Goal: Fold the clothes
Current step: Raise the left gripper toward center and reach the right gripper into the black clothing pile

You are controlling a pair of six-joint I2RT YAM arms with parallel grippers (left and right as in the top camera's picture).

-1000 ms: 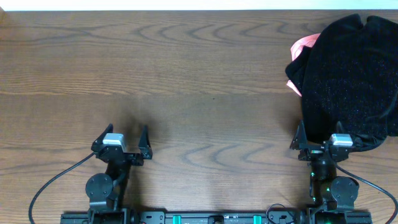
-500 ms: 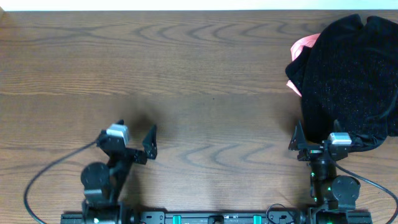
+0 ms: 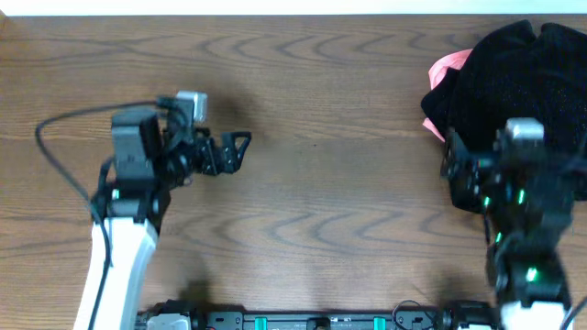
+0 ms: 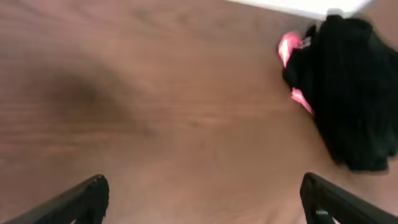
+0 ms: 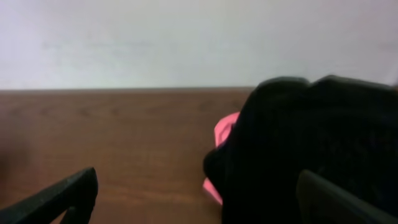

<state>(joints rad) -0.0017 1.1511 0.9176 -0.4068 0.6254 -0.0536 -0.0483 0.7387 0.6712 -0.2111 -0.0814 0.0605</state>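
The black garment's pink-edged side has my right gripper aiming past it, so I should swing my right gripper over the garment and reach down to its near end.
The clothes are a black fuzzy garment heaped at the table's far right, with a pink piece showing at its left edge. My right gripper is raised over the heap's near edge, open and empty. In the right wrist view the garment fills the right half, and the right gripper has one finger in front of it. My left gripper hovers open over bare wood left of centre, pointing right. In the left wrist view the left gripper frames the table, with the garment far ahead.
The brown wooden table ends at a white strip along its far edge. The left arm's cable loops out to the left. A black base rail runs along the near edge.
Both arms have lifted from their rest near the front edge. The left gripper swung up and turned to the right; the right gripper rose over the garment's near edge. Both stayed open.
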